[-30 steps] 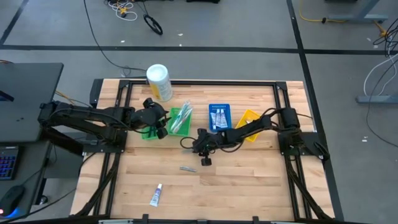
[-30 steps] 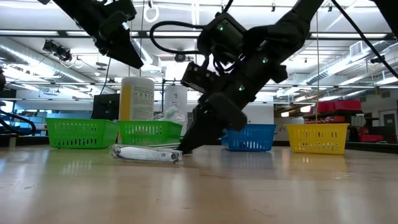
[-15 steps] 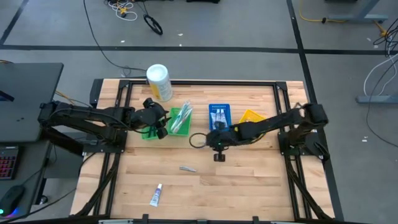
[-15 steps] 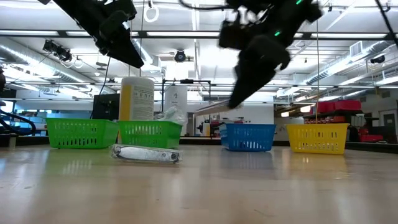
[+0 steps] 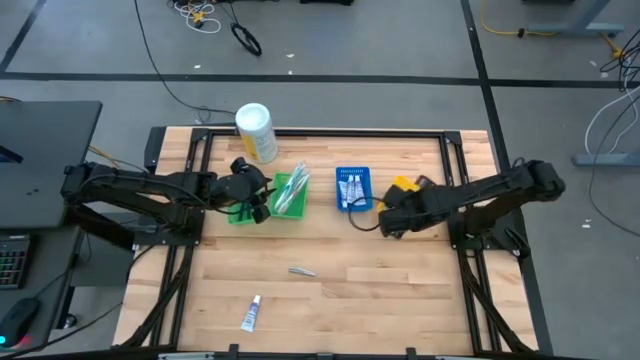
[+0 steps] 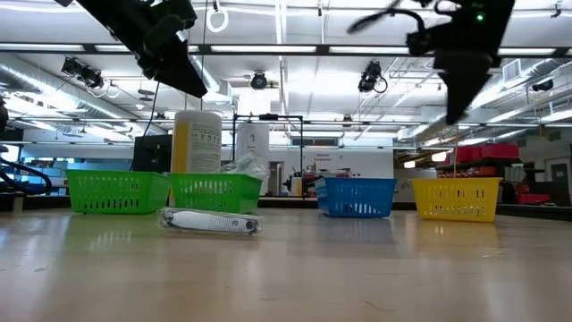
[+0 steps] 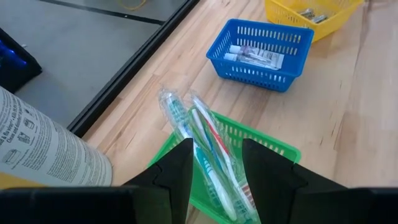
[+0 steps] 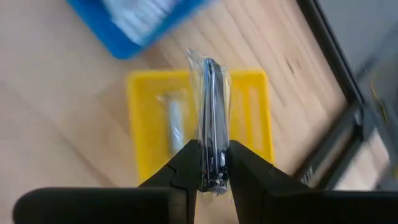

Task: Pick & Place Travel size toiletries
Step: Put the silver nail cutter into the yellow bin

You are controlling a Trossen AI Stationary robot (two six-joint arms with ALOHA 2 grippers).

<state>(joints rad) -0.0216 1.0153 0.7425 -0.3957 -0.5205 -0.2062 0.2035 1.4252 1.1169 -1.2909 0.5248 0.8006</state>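
The wrapped dark toiletry (image 8: 213, 106) is hanging above the yellow bin's free bottom (image 8: 245, 118) next to the silvery piece, so the robot's right gripper should continue to go down until the toiletry is inside, and then let go.
My right gripper (image 8: 212, 167) (image 5: 384, 221) hovers raised over the table beside the yellow bin (image 8: 142, 118) (image 5: 403, 187), shut on a slim dark toiletry in a clear wrapper (image 8: 211, 99). A silvery piece (image 8: 173, 122) lies in that bin. My left gripper (image 7: 216, 163) (image 5: 256, 196) is open and hangs over the green bin (image 7: 273, 148), where wrapped toothbrushes (image 7: 205, 146) lie with their ends over its rim. White tubes (image 7: 254, 55) lie in the blue bin (image 5: 352, 188). A silvery wrapped piece (image 5: 301, 270) (image 6: 210, 221) and a white tube (image 5: 251, 314) lie flat on the table. My right gripper pinches the wrapped dark toiletry at its end (image 8: 211, 149) between the two fingers (image 8: 186, 163). The piece runs along the fingers and sticks out past their tips. It is lifted clear, above the yellow bin and the wood beside it.
A big white-and-yellow canister (image 5: 255, 132) (image 7: 43, 146) stands near the table's far edge, left of the green bin. A second green bin (image 6: 116, 190) shows in the low view. Bare wood stretches across the near half of the table (image 5: 380, 300).
My right gripper has risen from the table's middle, still shut on the wrapped dark piece, and swung toward the table's right and far side to the yellow bin. The piece has been lifted clear of the wood. The silvery piece has stayed in place.
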